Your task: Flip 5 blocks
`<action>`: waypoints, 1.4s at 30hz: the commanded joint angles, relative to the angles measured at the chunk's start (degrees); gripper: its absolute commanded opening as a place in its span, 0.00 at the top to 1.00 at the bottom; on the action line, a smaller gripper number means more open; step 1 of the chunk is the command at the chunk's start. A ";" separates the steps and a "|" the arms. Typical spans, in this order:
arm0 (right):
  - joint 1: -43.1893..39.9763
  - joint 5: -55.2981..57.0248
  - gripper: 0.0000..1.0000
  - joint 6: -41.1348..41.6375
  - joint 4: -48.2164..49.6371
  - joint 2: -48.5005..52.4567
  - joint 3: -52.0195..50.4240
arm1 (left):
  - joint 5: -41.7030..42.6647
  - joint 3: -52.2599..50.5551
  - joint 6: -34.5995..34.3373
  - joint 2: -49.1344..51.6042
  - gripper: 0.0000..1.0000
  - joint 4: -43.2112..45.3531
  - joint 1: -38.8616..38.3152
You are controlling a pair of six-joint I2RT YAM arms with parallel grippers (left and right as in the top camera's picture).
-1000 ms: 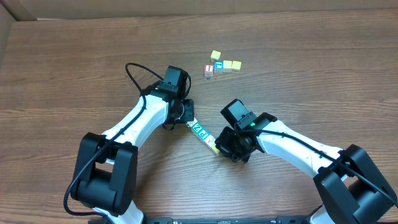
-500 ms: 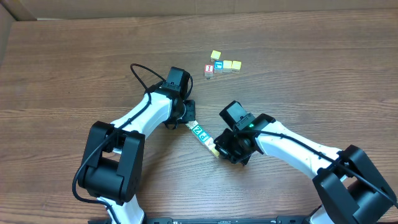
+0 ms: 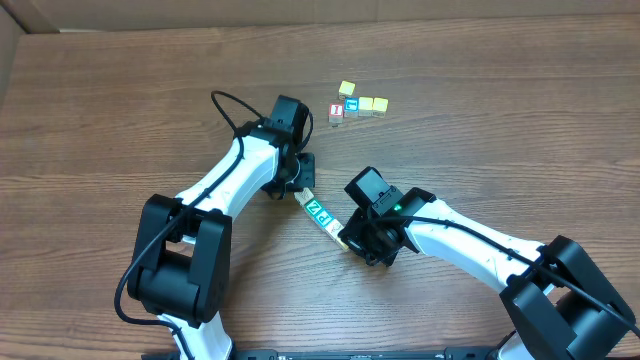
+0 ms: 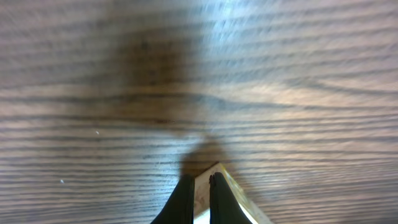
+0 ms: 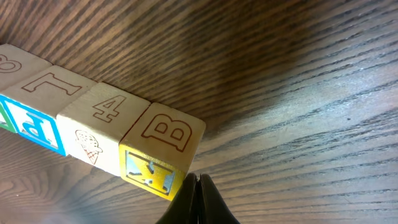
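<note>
I should keep my left gripper by the row's far end while my right gripper swings the row's near end (image 3: 340, 240) straight, because the row of blocks (image 3: 319, 214) is slanted with my left gripper against its far end.
The blocks lie as one diagonal row (image 3: 322, 217) mid-table, with a green "Z" face (image 3: 312, 207) and a blue "P" face (image 3: 324, 218) up. My left gripper (image 3: 303, 189) is shut, tips against the row's upper-left end. In the left wrist view its tips (image 4: 200, 179) sit over a cream block corner (image 4: 247, 210). My right gripper (image 3: 349, 242) is shut at the lower-right end. The right wrist view shows its tips (image 5: 198, 178) touching the yellow-faced "B" block (image 5: 163, 134), with the "4" block (image 5: 102, 112) and the blue "P" block (image 5: 31, 127) beyond.
A loose cluster of small cubes lies beyond the row: a yellow one (image 3: 347, 88), a blue-letter one (image 3: 351, 103), a red-letter one (image 3: 336, 112) and two more yellow ones (image 3: 373, 104). A black cable (image 3: 225, 105) loops off the left arm.
The left arm has swung up and right a little. The right gripper has slid left and slightly to the front along the table, and the row has shifted slightly left between the two grippers.
</note>
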 commanded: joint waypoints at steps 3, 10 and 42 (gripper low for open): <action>0.22 1.01 0.96 0.37 0.33 0.11 0.50 | -2.91 4.74 0.87 0.70 0.96 -2.43 -0.42; 0.22 0.98 0.96 -3.17 -1.49 0.09 2.38 | -6.69 7.52 -2.36 0.70 0.96 -6.58 0.63; 6.80 13.73 0.96 -0.90 -2.47 0.11 2.40 | 2.03 7.56 -1.22 8.39 0.96 -8.68 2.25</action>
